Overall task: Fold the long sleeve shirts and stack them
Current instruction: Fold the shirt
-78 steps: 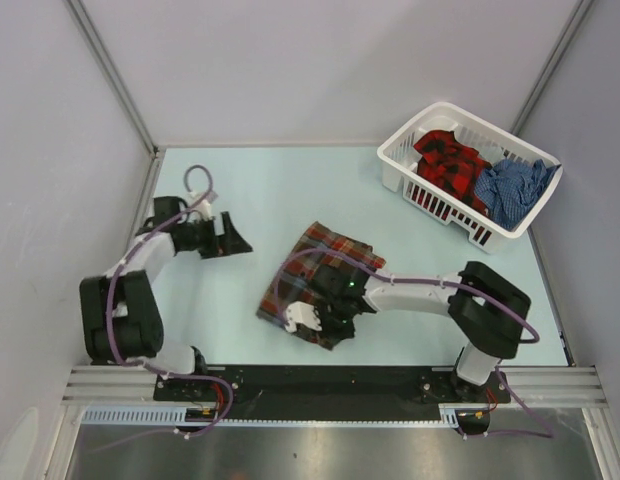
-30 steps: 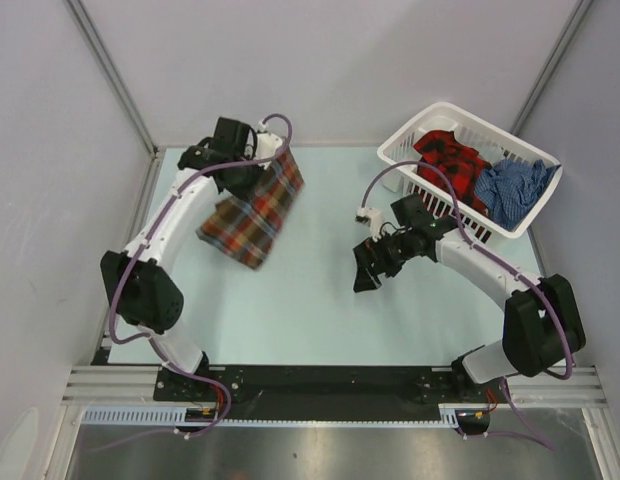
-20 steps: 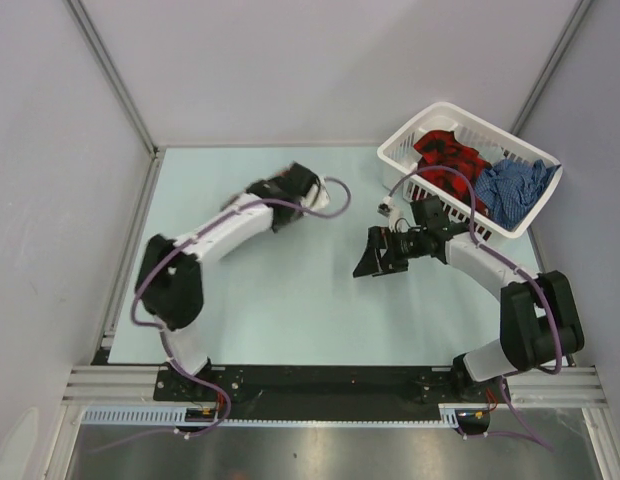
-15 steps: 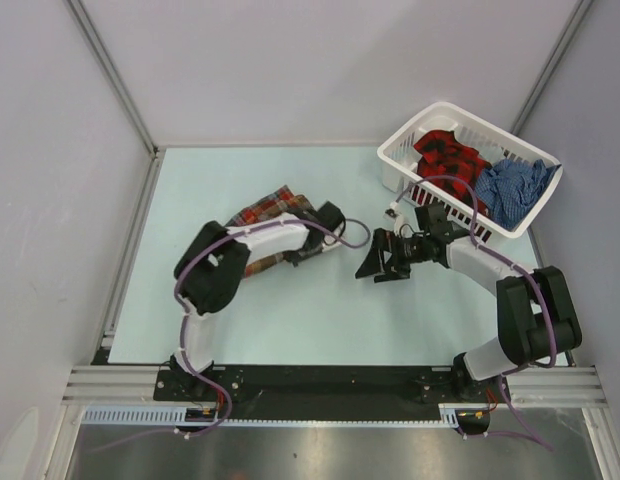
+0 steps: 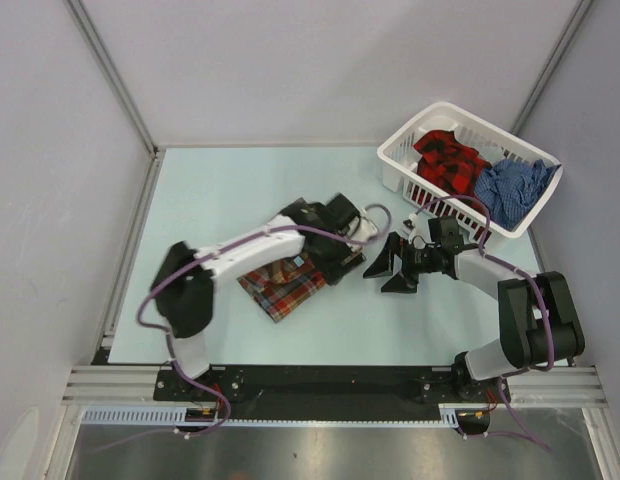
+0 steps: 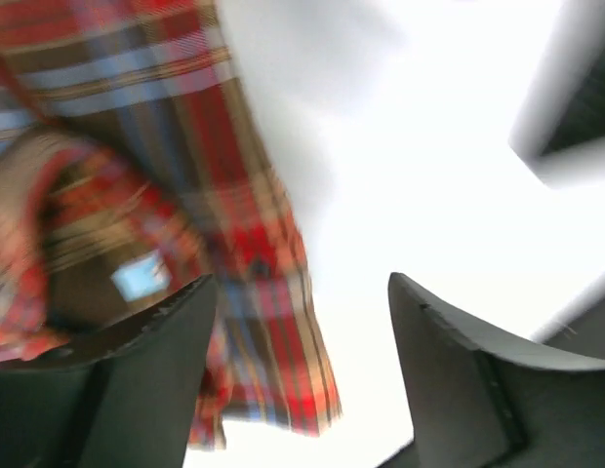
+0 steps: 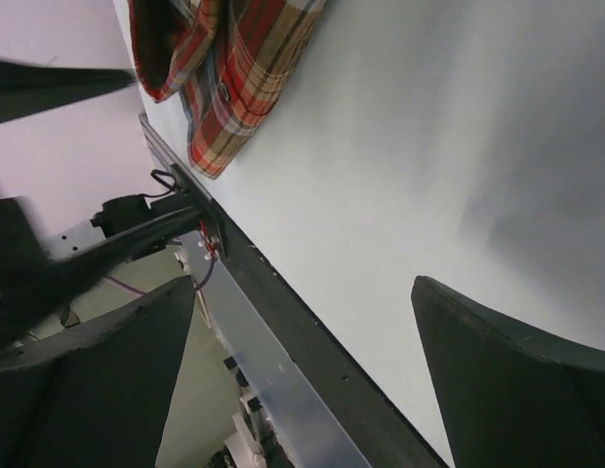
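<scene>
My left gripper should move away and my right gripper should take the shirt point(image 5: 318, 284) and make it straight, because the plaid shirt lies slanted point(image 5: 281, 292) under my left gripper.
The brown, red-orange and light-blue plaid shirt point(image 5: 282, 287) lies folded on the table near the middle front. My left gripper point(image 5: 335, 258) hovers at its right edge, jaws wide apart. In the left wrist view the shirt point(image 6: 176, 185) shows blurred beyond the open left gripper point(image 6: 302, 283), with nothing pinched. The right gripper point(image 5: 388, 272) stands open just right of it over bare table; its wrist view shows the open right gripper point(image 7: 304, 283) and the shirt point(image 7: 229, 58) farther off. A red-and-black shirt point(image 5: 448, 163) and a blue checked shirt point(image 5: 510, 190) lie crumpled in the basket.
The white plastic laundry basket point(image 5: 402, 160) stands at the back right corner. Both grippers are close together in the middle of the table point(image 5: 230, 190). Grey walls close in the back and sides, and a black rail point(image 5: 320, 385) runs along the front.
The left arm swung the plaid shirt from the back left to the middle front, set it down and opened its jaws. The right gripper rose and moved to the right, opening wide.
</scene>
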Controlling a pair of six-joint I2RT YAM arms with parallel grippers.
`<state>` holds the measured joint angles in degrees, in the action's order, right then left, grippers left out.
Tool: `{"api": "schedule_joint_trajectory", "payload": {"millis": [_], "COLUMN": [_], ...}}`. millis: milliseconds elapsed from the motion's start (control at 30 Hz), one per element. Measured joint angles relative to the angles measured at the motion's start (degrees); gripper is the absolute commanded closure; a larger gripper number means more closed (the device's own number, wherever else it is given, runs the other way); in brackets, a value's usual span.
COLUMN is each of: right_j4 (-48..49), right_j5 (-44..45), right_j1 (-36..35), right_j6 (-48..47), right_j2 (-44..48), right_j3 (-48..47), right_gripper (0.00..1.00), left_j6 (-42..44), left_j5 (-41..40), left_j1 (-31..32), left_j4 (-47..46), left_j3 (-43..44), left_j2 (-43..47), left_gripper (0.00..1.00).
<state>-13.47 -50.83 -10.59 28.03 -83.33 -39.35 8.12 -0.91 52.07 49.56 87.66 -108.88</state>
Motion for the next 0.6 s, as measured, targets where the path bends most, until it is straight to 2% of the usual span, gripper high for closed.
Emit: {"api": "schedule_joint_trajectory", "payload": {"millis": [67, 133, 267, 367, 433, 533, 567, 600], "right_j4": [0.94, 2.51, 5.14, 7.98, 9.68, 12.04, 12.41, 12.57], "right_j5": [0.00, 0.44, 2.03, 3.52, 4.57, 5.86, 6.12, 6.43], "right_j1": [-0.28, -1.09, -5.07, -8.37, -10.45, -12.90, -13.31, -13.86], "right_j6": [1.16, 2.99, 5.84, 7.98, 9.22, 10.54, 10.73, 10.78], "right_j2": [-1.14, -2.25, -5.35, -8.87, -11.04, -14.01, -14.71, -15.43], "right_j3": [-0.33, -0.44, -2.49, -5.33, -6.93, -8.90, -9.35, -9.90], "right_gripper": [0.04, 0.07, 0.10, 0.11, 0.12, 0.13, 0.13, 0.14], "left_j6": [0.48, 3.56, 12.24, 17.84, 19.93, 21.49, 21.88, 22.14], "left_j5": [5.62, 9.03, 9.44, 8.83, 8.66, 8.61, 8.83, 9.09], "left_j1": [-3.48, -10.40, -22.36, -24.17, -22.80, -21.27, -20.96, -20.79], "left_j4": [0.42, -0.15, -3.23, -4.55, -4.72, -5.44, -6.08, -7.06], "left_j3": [-0.74, -1.99, -7.61, -15.37, -19.89, -24.68, -26.23, -27.98], "left_j2": [6.84, 14.45, 22.25, 23.21, 22.03, 20.44, 20.35, 20.46], "left_gripper": [0.24, 0.27, 0.23, 0.16, 0.16, 0.29, 0.42, 0.51]}}
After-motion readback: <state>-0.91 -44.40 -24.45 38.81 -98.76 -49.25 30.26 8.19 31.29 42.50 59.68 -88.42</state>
